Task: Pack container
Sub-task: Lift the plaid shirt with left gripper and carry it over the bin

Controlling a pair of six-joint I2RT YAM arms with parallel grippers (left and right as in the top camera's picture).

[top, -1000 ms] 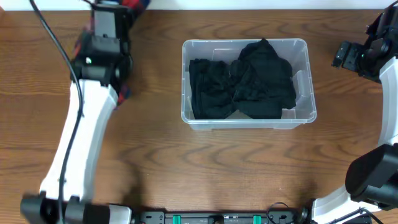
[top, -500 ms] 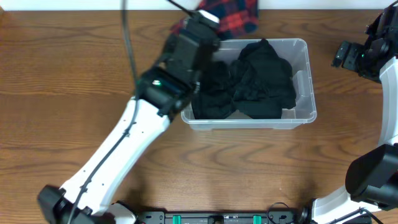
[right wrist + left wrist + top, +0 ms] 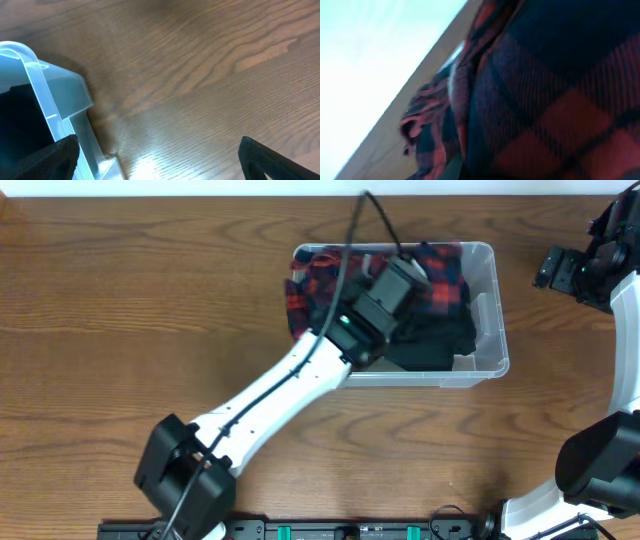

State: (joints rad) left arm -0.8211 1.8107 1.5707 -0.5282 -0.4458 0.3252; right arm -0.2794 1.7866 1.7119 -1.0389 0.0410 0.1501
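Note:
My left gripper should carry on lowering the plaid cloth (image 3: 445,285), which hangs over the black clothes in the container (image 3: 437,345), and let go once the cloth rests on them.
The clear plastic container (image 3: 491,312) stands at the back centre of the table, and its corner (image 3: 47,95) shows in the right wrist view. Black clothes (image 3: 440,340) lie in it. A red-and-navy plaid cloth (image 3: 315,285) is draped over its left and back parts. My left gripper (image 3: 405,272) hangs over the container, shut on this plaid cloth (image 3: 545,100), which fills the left wrist view and hides the fingers. My right gripper (image 3: 160,160) stands open above bare wood to the right of the container (image 3: 560,268), nothing between its fingers.
The wooden table (image 3: 150,330) runs all round the container. The left arm (image 3: 280,395) slants across the front centre of the table up to the bin. The right arm's base (image 3: 600,465) sits at the right edge.
The left arm has swung from the far left over to the container, carrying the plaid cloth, which now lies over the black clothes. The right arm has not moved.

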